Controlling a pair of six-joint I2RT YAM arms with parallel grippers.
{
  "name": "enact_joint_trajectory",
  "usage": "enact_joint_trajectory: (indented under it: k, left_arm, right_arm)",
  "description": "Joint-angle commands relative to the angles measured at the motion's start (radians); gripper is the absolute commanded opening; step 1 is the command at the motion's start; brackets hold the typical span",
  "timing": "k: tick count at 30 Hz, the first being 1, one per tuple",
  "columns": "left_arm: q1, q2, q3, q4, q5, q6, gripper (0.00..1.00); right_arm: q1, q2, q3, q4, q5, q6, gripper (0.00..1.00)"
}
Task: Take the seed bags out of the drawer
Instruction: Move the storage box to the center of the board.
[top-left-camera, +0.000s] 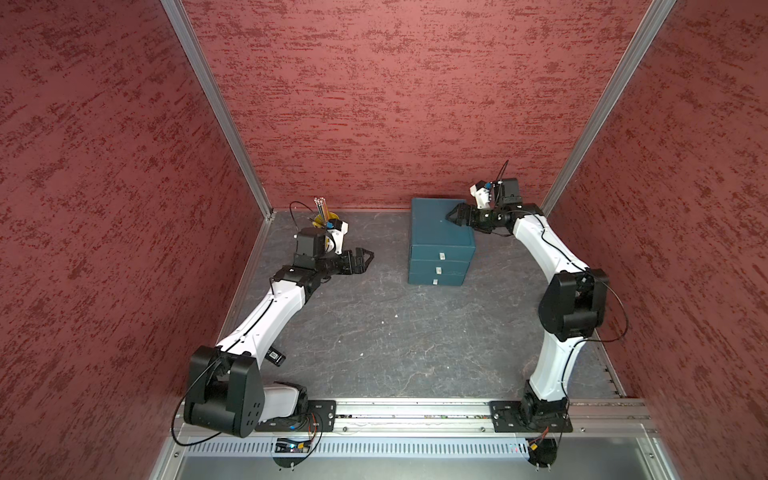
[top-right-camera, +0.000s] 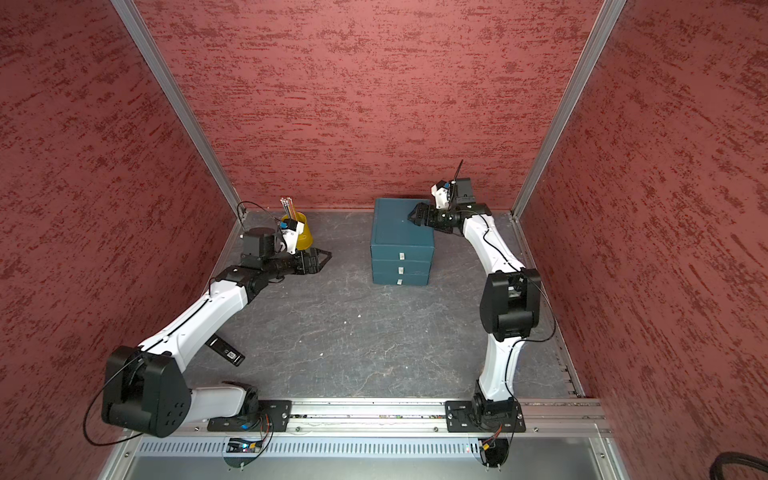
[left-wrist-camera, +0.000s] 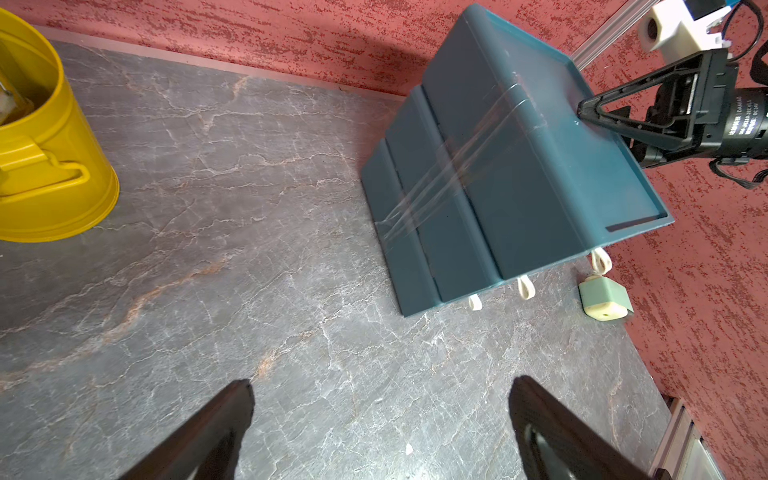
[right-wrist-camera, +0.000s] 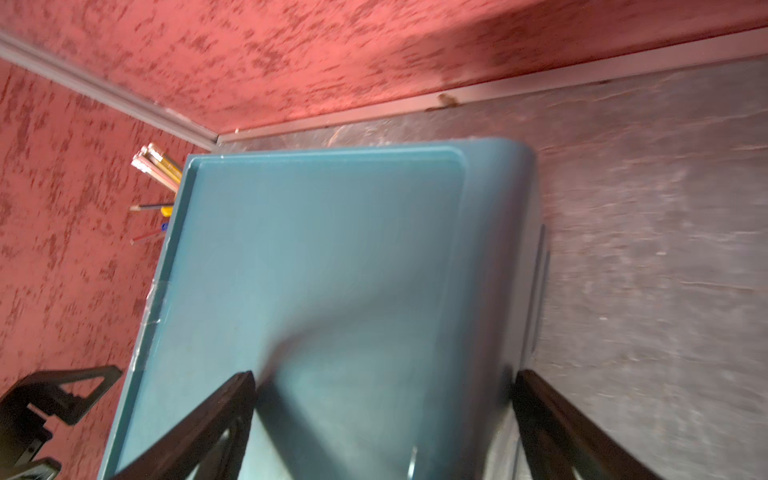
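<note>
A gap lies between my left gripper and the teal drawer unit. My right gripper should push the unit's far side until my left gripper can brace the unit.
A teal drawer unit stands near the back wall with three stacked drawers, all closed. Each drawer has a white loop pull. The seed bags are hidden. My right gripper is open above the unit's flat top at its rear right part, one finger over the top and one past the side edge; the left wrist view shows its tip close to the top. My left gripper is open and empty over bare table, left of the unit.
A yellow bucket holding pencils stands at the back left, behind my left wrist. A pale green boxy block lies on the table beside the unit's front. A black tag lies under my left arm. Red walls surround the grey table.
</note>
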Motion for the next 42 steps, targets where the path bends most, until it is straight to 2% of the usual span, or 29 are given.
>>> enact_joint_trajectory:
  k: [1,12,22,29,33,36,42]
  left_arm:
    - [0.012,-0.044,0.0,-0.022,0.006,0.011,1.0]
    - [0.061,-0.138,0.038,-0.122,0.016,0.013,1.0]
    - [0.003,-0.094,0.08,-0.159,0.031,0.025,1.0]
    - [-0.038,-0.045,0.125,-0.212,0.032,-0.001,1.0]
    - [-0.057,-0.015,0.144,-0.244,0.035,-0.021,1.0]
    - [-0.082,-0.004,0.148,-0.249,0.036,-0.036,1.0]
    - [-0.137,0.007,0.142,-0.235,0.017,-0.063,0.99]
  right_arm:
    - [0.066,0.026,0.024,-0.058,-0.068,-0.04,0.99]
    - [0.208,0.026,0.005,-0.068,-0.057,-0.038,0.99]
    - [0.311,0.038,0.048,-0.124,-0.017,-0.045,0.99]
    - [0.311,-0.077,0.043,-0.157,0.196,0.064,0.99]
    - [0.311,-0.165,0.012,-0.195,0.25,0.106,0.99]
    - [0.316,-0.218,-0.013,-0.253,0.264,0.086,0.99]
    - [0.429,-0.409,-0.261,-0.162,0.397,0.135,0.99]
